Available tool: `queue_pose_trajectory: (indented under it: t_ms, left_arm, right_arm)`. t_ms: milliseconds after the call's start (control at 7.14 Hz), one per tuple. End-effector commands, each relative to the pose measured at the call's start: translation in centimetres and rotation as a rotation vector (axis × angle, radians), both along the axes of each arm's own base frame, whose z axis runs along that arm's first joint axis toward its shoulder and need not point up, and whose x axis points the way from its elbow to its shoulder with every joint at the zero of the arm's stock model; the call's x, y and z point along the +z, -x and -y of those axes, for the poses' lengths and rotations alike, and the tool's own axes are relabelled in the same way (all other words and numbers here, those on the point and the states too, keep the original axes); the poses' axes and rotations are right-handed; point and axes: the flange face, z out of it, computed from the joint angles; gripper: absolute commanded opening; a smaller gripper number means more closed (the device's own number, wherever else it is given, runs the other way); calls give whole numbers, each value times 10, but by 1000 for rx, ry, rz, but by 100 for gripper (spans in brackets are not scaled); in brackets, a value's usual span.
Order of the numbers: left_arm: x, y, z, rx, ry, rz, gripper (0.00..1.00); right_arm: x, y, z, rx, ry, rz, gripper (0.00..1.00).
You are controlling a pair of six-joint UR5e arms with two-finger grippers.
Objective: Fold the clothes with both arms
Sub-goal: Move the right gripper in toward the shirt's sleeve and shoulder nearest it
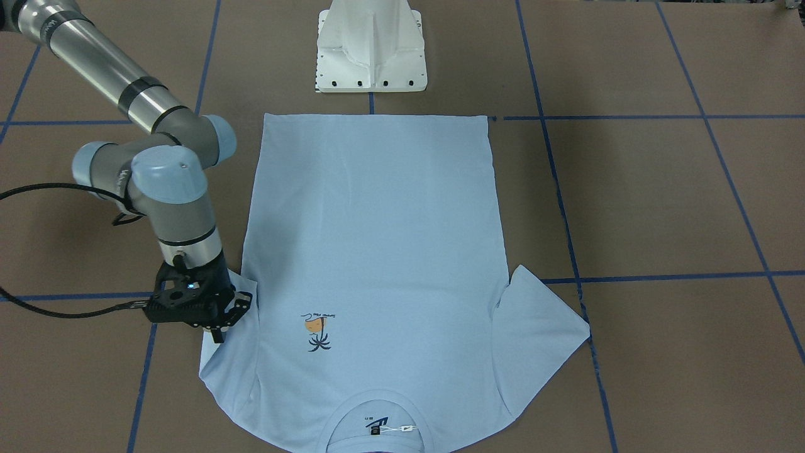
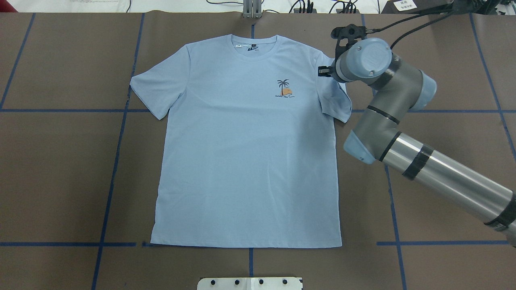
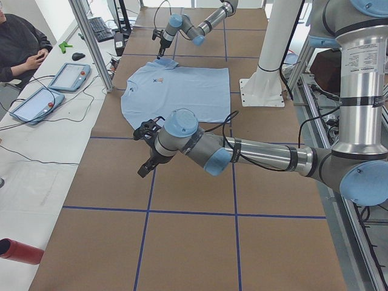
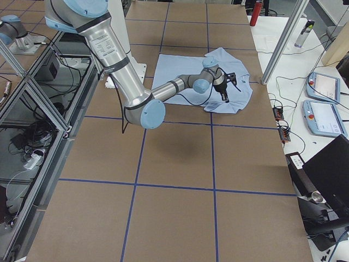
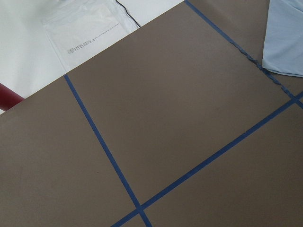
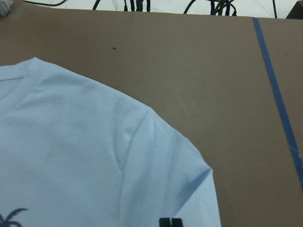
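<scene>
The sleeve in the robot's right gripper folds over toward the flat T-shirt, so the robot should keep pulling the sleeve inward until the sleeve's edge meets the palm tree print.
The light blue T-shirt (image 1: 377,239) lies flat, face up, on the brown table, collar away from the robot's base; it also shows in the overhead view (image 2: 246,161). My right gripper (image 1: 218,330) points down at the sleeve on my right side. In the right wrist view its fingertips (image 6: 171,222) stand close together on the sleeve cloth, which creases toward them. My left gripper (image 3: 144,170) hangs above bare table off the shirt's other side and shows only in the exterior left view, so I cannot tell its state. The left wrist view shows a shirt corner (image 5: 286,38).
The white pedestal base (image 1: 371,50) stands just behind the shirt's hem. Blue tape lines (image 2: 117,161) cross the table. An operator (image 3: 21,45) sits at a side bench with tablets (image 3: 66,76). A red cylinder (image 3: 21,250) stands upright at the bench's near end.
</scene>
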Motion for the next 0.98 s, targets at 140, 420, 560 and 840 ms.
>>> queue_pose_trajectory:
  t_ms: [140,420,560,840]
  left_arm:
    - [0,1,0,-1,1,0,100]
    - [0,1,0,-1,1,0,100]
    - [0,1,-1,-1,1,0,100]
    - [-1,1,-1,-1,-3,0,100]
  right_arm:
    - [-52,52,-21,68,8,-31,0]
    - [-50,76,-27,87,3,-49,0]
    - [-54,85,-22,97,17,-50,0]
    - [-54,87,-21,127,39,-25,0]
